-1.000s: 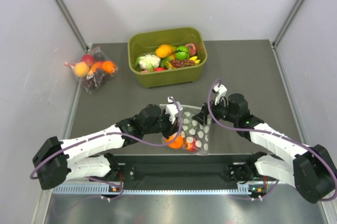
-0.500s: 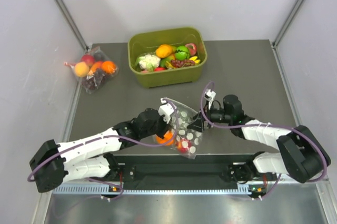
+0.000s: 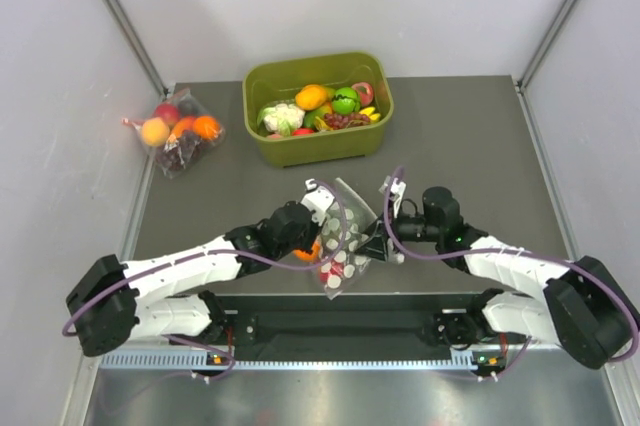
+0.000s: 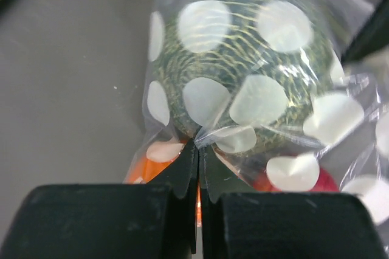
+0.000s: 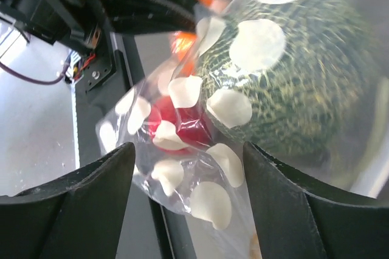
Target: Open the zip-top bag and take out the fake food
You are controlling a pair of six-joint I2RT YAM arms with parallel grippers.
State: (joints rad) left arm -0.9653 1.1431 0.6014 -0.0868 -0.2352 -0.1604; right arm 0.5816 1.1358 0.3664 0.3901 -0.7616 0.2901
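Observation:
The fingers of the robot's right gripper are on both sides of the bag's dotted plastic, away from the bag's white zip edge, so next the right gripper moves back and grips the zip edge instead.
The zip-top bag, clear with white dots, hangs tilted just above the table's near edge between both arms. My left gripper is shut on a fold of its plastic, seen from above at the left gripper. Through the plastic show the fake food: a dark green melon, an orange fruit and a red fruit. My right gripper is open, its fingers on either side of the bag's lower corner without pinching it. From above, the right gripper sits at the bag's right side.
A green tub filled with toy produce stands at the back centre. A smaller dotless bag of fruit lies at the back left near the wall. The metal rail of the arm bases runs right below the hanging bag.
My right gripper has moved left to the bag and its jaws have narrowed around the bag's corner. The left gripper has turned the bag and swung it slightly left.

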